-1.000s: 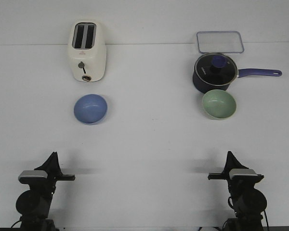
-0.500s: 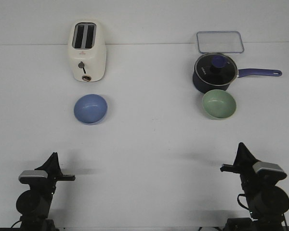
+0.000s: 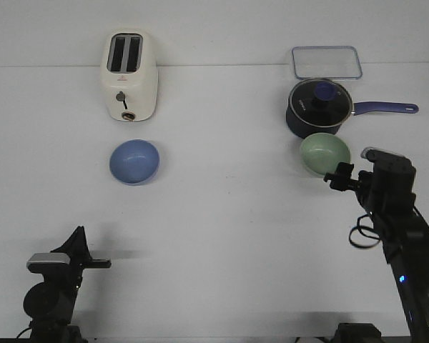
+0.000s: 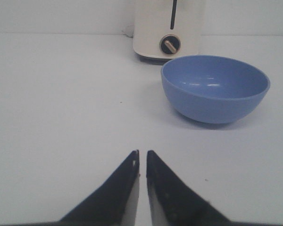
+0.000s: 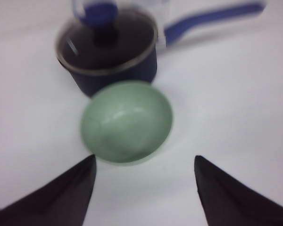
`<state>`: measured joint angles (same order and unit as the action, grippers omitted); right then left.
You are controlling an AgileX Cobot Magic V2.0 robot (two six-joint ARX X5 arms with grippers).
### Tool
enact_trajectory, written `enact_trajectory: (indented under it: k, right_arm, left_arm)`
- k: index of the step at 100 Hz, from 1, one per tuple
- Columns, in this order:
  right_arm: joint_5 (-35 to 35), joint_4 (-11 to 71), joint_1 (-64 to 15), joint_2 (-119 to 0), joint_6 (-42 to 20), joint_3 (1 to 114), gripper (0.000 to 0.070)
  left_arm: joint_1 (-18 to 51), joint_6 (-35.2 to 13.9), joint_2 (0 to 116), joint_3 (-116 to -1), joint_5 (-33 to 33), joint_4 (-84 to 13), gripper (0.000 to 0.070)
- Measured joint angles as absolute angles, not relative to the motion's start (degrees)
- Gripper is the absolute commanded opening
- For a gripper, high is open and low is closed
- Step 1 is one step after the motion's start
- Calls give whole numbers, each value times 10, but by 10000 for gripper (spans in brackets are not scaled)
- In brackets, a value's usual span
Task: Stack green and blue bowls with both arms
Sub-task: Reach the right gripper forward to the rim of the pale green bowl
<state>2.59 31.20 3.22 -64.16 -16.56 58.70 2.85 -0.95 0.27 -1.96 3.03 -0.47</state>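
Note:
The green bowl (image 3: 324, 153) will be almost hidden when I stack the blue bowl inside it, because the blue bowl's rim (image 3: 134, 161) is as wide as the green bowl.
The periwinkle blue bowl (image 3: 134, 161) sits on the white table in front of the toaster; it also shows in the left wrist view (image 4: 214, 88). The sage green bowl (image 3: 324, 154) sits just in front of the dark blue saucepan, and fills the middle of the right wrist view (image 5: 126, 122). My right gripper (image 3: 337, 176) is raised, open and empty, just short of the green bowl's near right rim (image 5: 145, 158). My left gripper (image 3: 77, 239) is shut and empty, low at the near left, well short of the blue bowl (image 4: 142, 152).
A cream toaster (image 3: 130, 76) stands at the back left. A dark blue saucepan (image 3: 319, 108) with a glass lid and long handle stands right behind the green bowl. A clear rectangular container (image 3: 327, 62) stands behind it.
My right arm has risen and reached forward from the near edge to the green bowl, and its gripper has opened. The left arm and both bowls have not moved.

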Motion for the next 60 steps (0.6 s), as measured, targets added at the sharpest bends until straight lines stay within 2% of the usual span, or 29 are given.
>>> enact_trajectory:
  k: [31,47,60]
  right_arm:
    - [-25,268,86,-882,-160,663,445]
    - [-48,230,100,-940,-161,665,441]
    - [-70,194,102,-963,-168,666,395]
  left_arm:
    - [29,-10,3,-20,30,-5,15]
    - [29,-10,3,-20,30,-5,15]
    - [29,-10,3,-20,30,-5,15]
